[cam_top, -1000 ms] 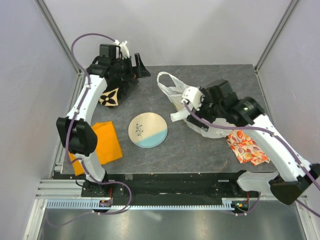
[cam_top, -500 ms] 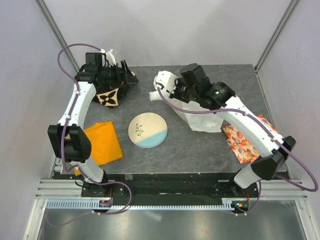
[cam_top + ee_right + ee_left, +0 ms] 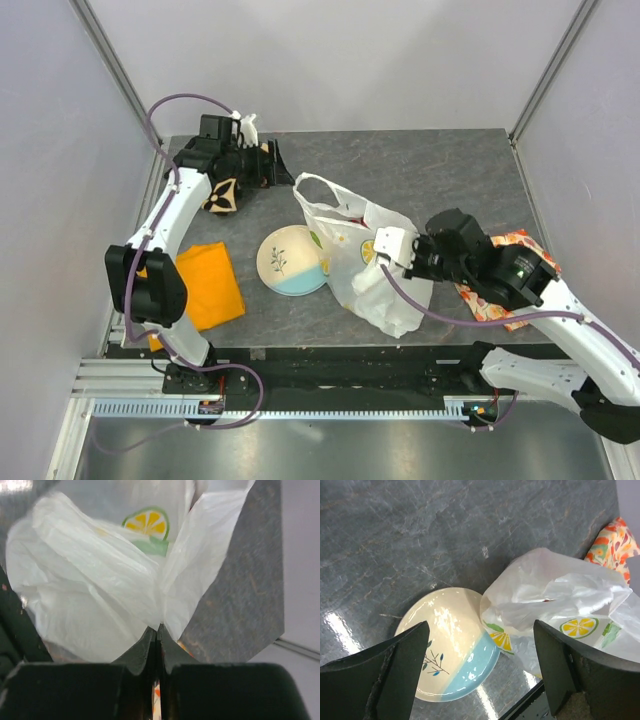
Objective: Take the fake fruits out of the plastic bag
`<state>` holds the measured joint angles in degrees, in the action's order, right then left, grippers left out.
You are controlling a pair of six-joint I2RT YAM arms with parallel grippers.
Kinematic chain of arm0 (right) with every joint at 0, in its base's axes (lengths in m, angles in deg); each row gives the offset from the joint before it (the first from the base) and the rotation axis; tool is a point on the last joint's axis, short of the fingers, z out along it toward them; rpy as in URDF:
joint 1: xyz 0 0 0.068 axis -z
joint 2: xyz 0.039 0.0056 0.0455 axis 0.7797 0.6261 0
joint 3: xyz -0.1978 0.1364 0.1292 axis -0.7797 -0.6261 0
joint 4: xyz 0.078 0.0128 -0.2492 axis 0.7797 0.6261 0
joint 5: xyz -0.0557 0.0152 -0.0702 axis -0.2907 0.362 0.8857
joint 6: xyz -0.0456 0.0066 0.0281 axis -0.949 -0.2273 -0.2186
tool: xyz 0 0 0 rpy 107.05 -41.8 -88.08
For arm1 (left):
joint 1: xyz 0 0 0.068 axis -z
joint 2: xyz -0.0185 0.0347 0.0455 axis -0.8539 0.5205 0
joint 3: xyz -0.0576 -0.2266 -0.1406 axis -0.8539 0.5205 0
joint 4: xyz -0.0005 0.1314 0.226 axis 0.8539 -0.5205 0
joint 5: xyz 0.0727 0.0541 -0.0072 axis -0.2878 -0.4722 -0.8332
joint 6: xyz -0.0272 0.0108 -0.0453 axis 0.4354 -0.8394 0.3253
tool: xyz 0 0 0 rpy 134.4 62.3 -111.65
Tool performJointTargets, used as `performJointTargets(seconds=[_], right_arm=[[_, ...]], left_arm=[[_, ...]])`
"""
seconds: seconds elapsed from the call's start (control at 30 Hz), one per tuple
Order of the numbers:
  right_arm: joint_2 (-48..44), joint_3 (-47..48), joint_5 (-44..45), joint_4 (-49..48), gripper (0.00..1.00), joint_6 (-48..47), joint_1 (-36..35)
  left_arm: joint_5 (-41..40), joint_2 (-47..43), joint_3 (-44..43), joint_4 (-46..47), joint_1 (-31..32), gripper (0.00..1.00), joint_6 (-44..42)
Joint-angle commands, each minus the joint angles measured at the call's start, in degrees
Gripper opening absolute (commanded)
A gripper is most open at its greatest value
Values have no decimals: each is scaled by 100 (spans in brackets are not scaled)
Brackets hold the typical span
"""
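With my right gripper alone on the bag, its opening collapses, so next my left gripper takes the bag's handle before my right gripper spreads the bag's rim.
The white crinkled plastic bag with lemon-slice prints stands pulled up in the middle of the table, its left side over the plate's edge. My right gripper is shut on a fold of the bag's film, the jaws pressed together on it. The bag also shows in the left wrist view, its mouth crumpled but open. The fake fruits are hidden inside it. My left gripper hangs open at the back left, right beside the bag's handle, with nothing between its fingers.
A cream and blue plate lies left of the bag. A black bag with a beige flower mark sits under the left arm. An orange cloth lies front left, and a fruit-patterned cloth lies under the right arm.
My right gripper closed on the bag and pulled it from the back toward the front, up against the plate. The left gripper shifted slightly at the back left and stayed open.
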<state>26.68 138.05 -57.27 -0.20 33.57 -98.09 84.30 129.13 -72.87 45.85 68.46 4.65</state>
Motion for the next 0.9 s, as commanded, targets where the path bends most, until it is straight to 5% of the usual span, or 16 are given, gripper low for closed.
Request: performJointTargets(seconds=[0.0,0.1,0.37,0.47,0.5,0.53,0.63,0.77,0.87], right_arm=[[-264,-634,230,174,14,11,53],[-202,-749,221,-1,24,12,88],[-70,-749,300,-247,21,82,88],[69,-854,563,-650,0,117,97],[149,-924,651,-1017,0,-31,202],[245,-934,678,-1239,0,-163,342],[1051,-672,416,-2293,0,-533,1360],[2414,975,-93,-2928,0,-218,3072],[3277,2189,-279,-3025,0,160,3585]], left_arm=[[-27,245,-66,139,160,93,-361],[157,518,-356,139,397,93,-563],[430,729,-488,236,775,87,-792],[491,1027,-847,280,793,57,-775],[544,1132,-1023,263,793,18,-783],[562,1316,-1407,262,793,2,-809],[877,1729,-2294,263,767,2,-958],[1317,2361,-3685,227,661,2,-714],[1318,2461,-4495,455,652,2,-564]])
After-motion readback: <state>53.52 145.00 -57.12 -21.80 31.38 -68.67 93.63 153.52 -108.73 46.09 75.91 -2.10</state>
